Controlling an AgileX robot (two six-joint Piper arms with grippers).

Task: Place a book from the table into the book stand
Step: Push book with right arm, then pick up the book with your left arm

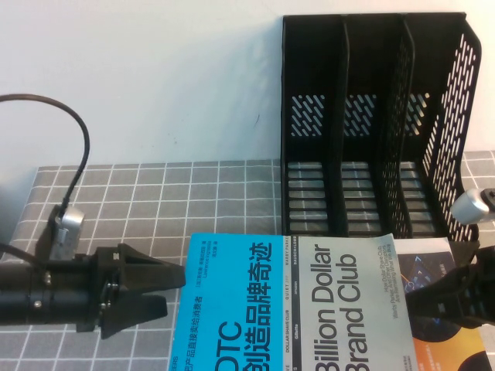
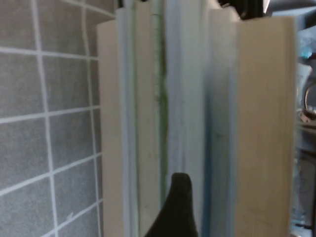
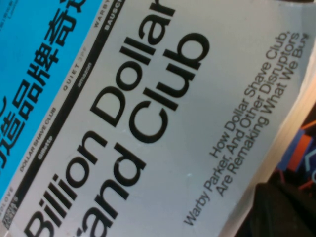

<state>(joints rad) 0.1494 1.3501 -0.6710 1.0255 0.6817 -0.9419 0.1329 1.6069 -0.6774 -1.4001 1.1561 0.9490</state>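
The robot's left gripper keeps on toward the blue book's edge (image 1: pixel 181 303), which sticks out past the books (image 2: pixel 190 123) below, with open fingertips, and closes once they straddle it.
The book (image 1: pixel 298 305), with a bright blue and pale grey cover, lies flat at the front middle of the table (image 1: pixel 155 193). Its cover fills the right wrist view (image 3: pixel 148 123). My left gripper (image 1: pixel 174 291) is open at the book's left edge, its jaws spread and holding nothing. In the left wrist view one dark finger (image 2: pixel 177 210) stands right against stacked page edges (image 2: pixel 197 123). My right gripper (image 1: pixel 421 301) sits at the book's right edge, over a dark navy book (image 1: pixel 433 267). The black book stand (image 1: pixel 371 131) stands behind the book, its three slots empty.
The navy book with an orange patch (image 3: pixel 301 148) pokes out from under the blue book on the right. A white wall rises behind the stand. A black cable (image 1: pixel 73 124) loops above the left arm. Bare grid cloth lies at the back left.
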